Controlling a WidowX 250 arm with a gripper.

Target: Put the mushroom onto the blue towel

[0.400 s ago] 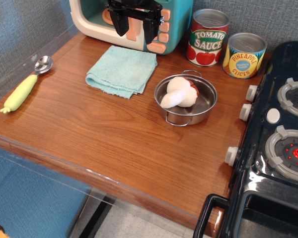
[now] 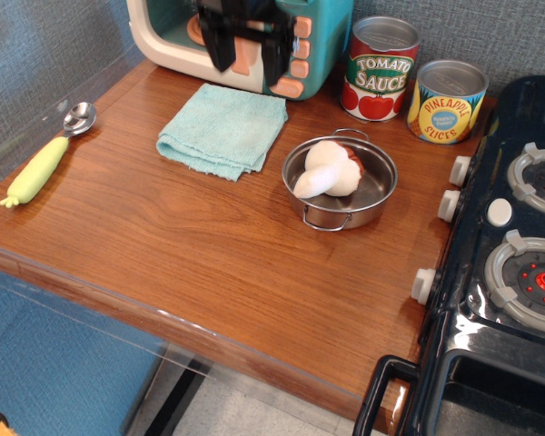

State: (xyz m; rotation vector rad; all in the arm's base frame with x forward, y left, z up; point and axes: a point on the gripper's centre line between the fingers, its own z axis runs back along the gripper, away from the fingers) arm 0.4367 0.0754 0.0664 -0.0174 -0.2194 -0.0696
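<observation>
My gripper will bring the mushroom [image 2: 342, 171] up whole and leave the steel pot empty when it lifts, since the white stem [image 2: 318, 181] runs into the mushroom's cap.
The mushroom [image 2: 326, 171], white stem and brown cap, lies on its side inside the steel pot [image 2: 374, 204] right of centre on the wooden table. The blue towel [image 2: 222, 129] lies folded just left of the pot, with nothing on it. My gripper [image 2: 249, 62] is black, open and empty, hanging high at the back, above the towel's far edge and in front of the toy microwave. It is well apart from the mushroom, up and to the left of it.
A toy microwave [image 2: 316, 36] stands at the back. A tomato sauce can [image 2: 379, 71] and a pineapple can [image 2: 446, 102] stand at the back right. A yellow-green-handled spoon [image 2: 45, 159] lies at the left. A black toy stove [image 2: 509, 263] borders the right side.
My gripper has moved slightly down. Nothing else has moved.
</observation>
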